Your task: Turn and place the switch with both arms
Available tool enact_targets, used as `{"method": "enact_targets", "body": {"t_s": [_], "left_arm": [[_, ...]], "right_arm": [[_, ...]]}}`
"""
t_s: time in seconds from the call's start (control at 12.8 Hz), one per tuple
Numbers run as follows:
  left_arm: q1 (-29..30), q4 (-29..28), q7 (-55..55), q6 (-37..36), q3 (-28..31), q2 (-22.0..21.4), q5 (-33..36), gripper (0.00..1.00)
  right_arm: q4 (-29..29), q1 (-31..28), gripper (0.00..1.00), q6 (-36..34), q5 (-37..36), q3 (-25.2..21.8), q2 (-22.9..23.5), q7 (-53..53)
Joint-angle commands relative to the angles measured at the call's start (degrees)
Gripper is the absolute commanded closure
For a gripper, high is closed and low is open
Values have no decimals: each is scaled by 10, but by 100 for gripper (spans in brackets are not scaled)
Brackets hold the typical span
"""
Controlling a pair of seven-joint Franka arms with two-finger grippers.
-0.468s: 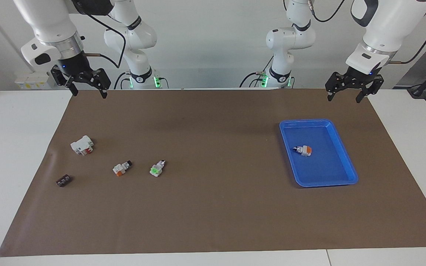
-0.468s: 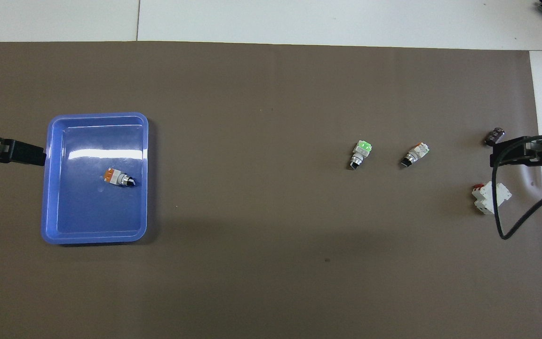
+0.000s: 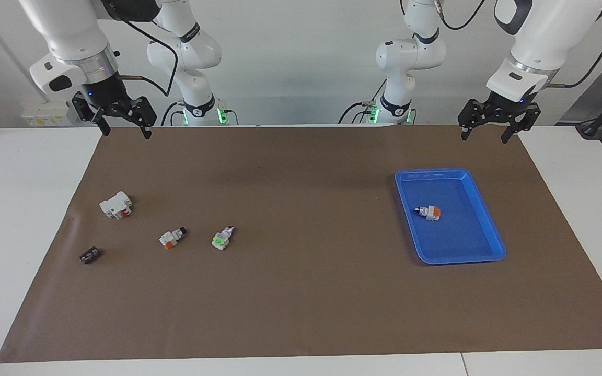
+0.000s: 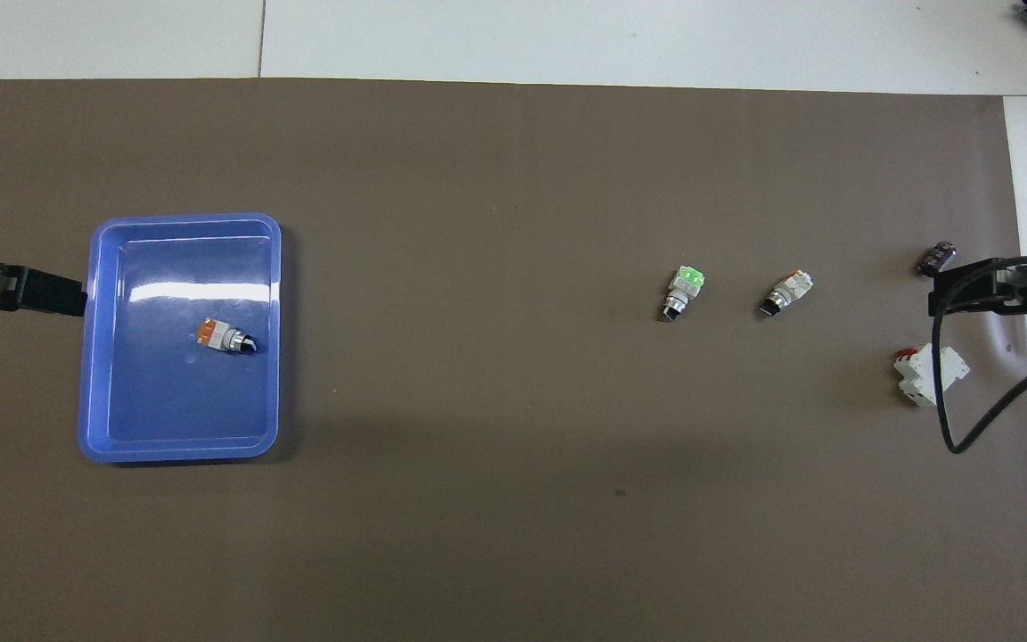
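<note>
The orange-faced switch (image 4: 788,291) should show a hidden green side when I turn it over, because its same-shaped neighbour (image 4: 684,291) shows a green side.
Three switches are in view. One switch (image 3: 428,211) (image 4: 226,336) lies on its side in the blue tray (image 3: 489,230) (image 4: 176,446), orange face showing. A second switch (image 3: 172,237) (image 4: 785,293), also orange-faced, lies on the brown mat. Beside it, toward the tray, a third switch (image 3: 222,237) (image 4: 682,291) shows its green face. My right gripper (image 3: 127,133) hangs open and holds nothing, high over the mat's robot-side edge at the right arm's end. My left gripper (image 3: 484,139) hangs open and holds nothing, high over the mat's corner at the left arm's end.
A larger white block with red parts (image 3: 116,204) (image 4: 928,374) and a small flat black block (image 3: 90,255) (image 4: 938,257) lie on the mat at the right arm's end. A black cable (image 4: 950,401) loops down from the right arm over the white block.
The left gripper has barely moved. The right arm and all the objects have stayed where they were.
</note>
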Motion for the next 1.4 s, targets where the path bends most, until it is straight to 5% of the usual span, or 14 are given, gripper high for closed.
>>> {"method": "enact_targets", "body": {"t_s": [0.0,0.31,0.55,0.94,1.33], "left_arm": [[-2,-12,-8,-12,-4,-16,7,0],[-4,-19,-3,-3,-8,-18,7,0],[-19,-17,-6,-4,-8,-18,7,0],[-18,-19,1,-2,-8,-18,7,0],[-19,-18,0,-2,-8,-18,7,0]], "right_arm": [[-7,-14,0,-3,-2,7,-7,-10],[-80,-15,0,80,-12,7,-28,5],[-174,-9,0,213,-12,8,-16,91],[-189,-8,0,409,-2,9,134,197],[-189,-7,0,502,44,10,225,272]]}}
